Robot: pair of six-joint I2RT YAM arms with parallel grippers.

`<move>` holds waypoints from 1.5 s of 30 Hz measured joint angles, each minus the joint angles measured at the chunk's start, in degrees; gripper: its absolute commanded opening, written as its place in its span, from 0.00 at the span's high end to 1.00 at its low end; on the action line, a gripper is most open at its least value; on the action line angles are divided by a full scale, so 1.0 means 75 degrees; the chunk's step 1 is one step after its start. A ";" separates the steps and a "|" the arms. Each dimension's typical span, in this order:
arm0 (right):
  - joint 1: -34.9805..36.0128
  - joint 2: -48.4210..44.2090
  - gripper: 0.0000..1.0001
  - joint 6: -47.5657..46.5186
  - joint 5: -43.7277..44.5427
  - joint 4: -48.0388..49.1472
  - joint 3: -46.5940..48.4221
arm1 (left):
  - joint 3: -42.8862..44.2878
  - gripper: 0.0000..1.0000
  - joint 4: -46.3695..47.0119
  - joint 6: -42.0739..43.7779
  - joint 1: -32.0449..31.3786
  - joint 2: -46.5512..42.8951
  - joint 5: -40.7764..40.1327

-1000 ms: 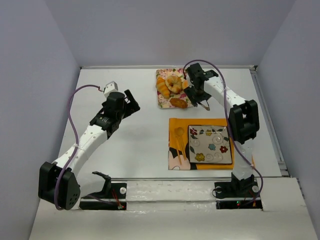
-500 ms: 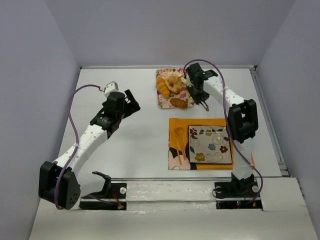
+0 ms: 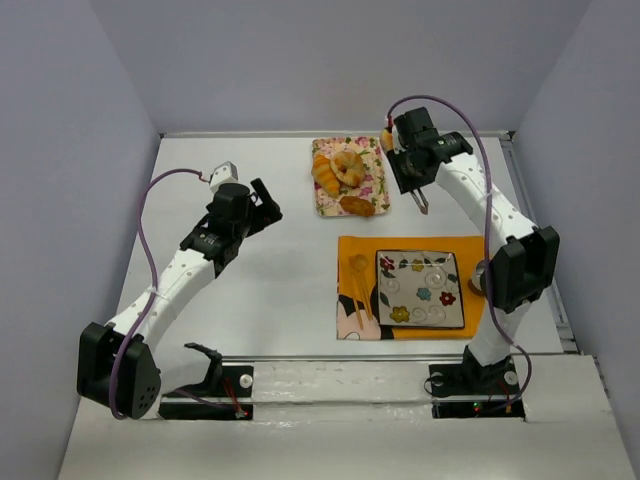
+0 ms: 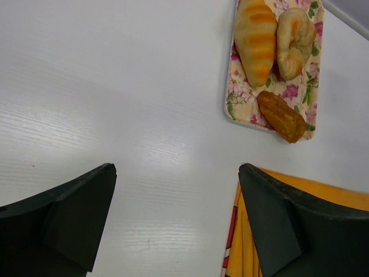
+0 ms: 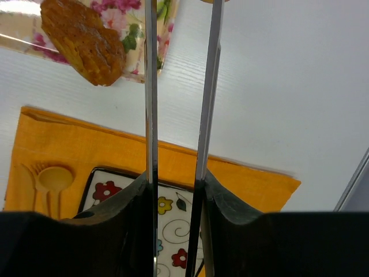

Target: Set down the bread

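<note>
The bread in the tongs (image 3: 387,139) is clear of the floral tray, so the robot's right gripper should keep going to the empty flowered square plate (image 3: 421,289) and let go there.
My right gripper (image 3: 405,175) (image 5: 174,176) is shut on metal tongs (image 5: 151,86) and hangs above the table, just right of the floral tray (image 3: 376,190). A small golden orange-brown piece, the bread (image 3: 386,138), shows at the tongs' far end. The wrist hides most of it, and in the right wrist view only a sliver shows at the top edge. The flowered square plate (image 3: 420,323) (image 5: 173,219) lies on an orange napkin (image 3: 350,310) below the gripper. My left gripper (image 3: 268,205) (image 4: 176,170) is open and empty over bare table left of the tray.
The tray (image 4: 245,107) holds a croissant (image 3: 325,175) (image 4: 256,37), a pale lumpy ring pastry (image 3: 348,165) (image 4: 294,40) and a dark brown piece (image 3: 357,205) (image 4: 281,116) (image 5: 83,37). A wooden spoon and fork (image 3: 358,275) lie on the napkin left of the plate.
My right arm has risen and swung right and back, carrying the tongs and the orange-brown piece off the tray's right edge. The left arm has not moved.
</note>
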 measured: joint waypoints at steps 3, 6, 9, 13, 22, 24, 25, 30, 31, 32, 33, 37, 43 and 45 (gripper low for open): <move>0.0009 -0.0612 0.93 0.0487 0.0020 -0.0015 -0.0341 | 0.0000 0.01 0.0032 0.0000 0.0000 -0.0003 0.0055; 0.0102 -0.1472 0.93 0.1055 0.0076 -0.0087 -0.1163 | 0.0000 0.01 0.0032 0.0000 0.0000 -0.0038 0.0093; 0.0399 -0.2620 0.93 0.1845 0.0090 -0.0379 -0.2291 | 0.0000 0.01 0.0055 0.0000 0.0000 -0.0105 0.0140; 0.1268 -0.4255 0.93 0.3034 -0.0082 -0.1224 -0.3538 | 0.0000 0.01 0.0090 0.0000 0.0000 -0.0131 0.0219; 0.2090 -0.6024 0.93 0.4934 -0.1262 -0.2643 -0.5374 | 0.0000 0.01 0.0204 -0.0003 0.0000 -0.0131 0.0455; 0.2116 -0.6210 0.92 0.5100 -0.1568 -0.2725 -0.5753 | 0.0000 0.01 0.0207 0.0000 0.0000 -0.0131 0.0469; 0.2124 -0.6266 0.90 0.5147 -0.1711 -0.2757 -0.5869 | 0.0000 0.01 0.0213 0.0000 0.0000 -0.0131 0.0469; 0.2162 -0.6295 0.48 0.5196 -0.2095 -0.2841 -0.6315 | 0.0000 0.01 0.0262 0.0000 0.0000 -0.0131 0.0481; 0.2162 -0.6277 0.43 0.5193 -0.2130 -0.2838 -0.6339 | 0.0000 0.01 0.0262 0.0000 0.0000 -0.0131 0.0481; 0.2162 -0.6245 0.40 0.5179 -0.2180 -0.2841 -0.6347 | 0.0000 0.01 0.0262 0.0003 0.0000 -0.0131 0.0481; 0.2162 -0.6237 0.38 0.5138 -0.2229 -0.2830 -0.6347 | 0.0000 0.01 0.0262 0.0000 0.0000 -0.0131 0.0481; 0.2162 -0.6251 0.31 0.5007 -0.2433 -0.2806 -0.6304 | -0.0003 0.01 0.0262 0.0000 0.0000 -0.0131 0.0475; 0.2162 -0.6271 0.41 0.4887 -0.2611 -0.2672 -0.6041 | -0.0003 0.01 0.0262 0.0003 0.0000 -0.0134 0.0469; 0.2162 -0.6257 0.43 0.4852 -0.2553 -0.2605 -0.5884 | -0.0006 0.01 0.0262 0.0003 0.0000 -0.0134 0.0469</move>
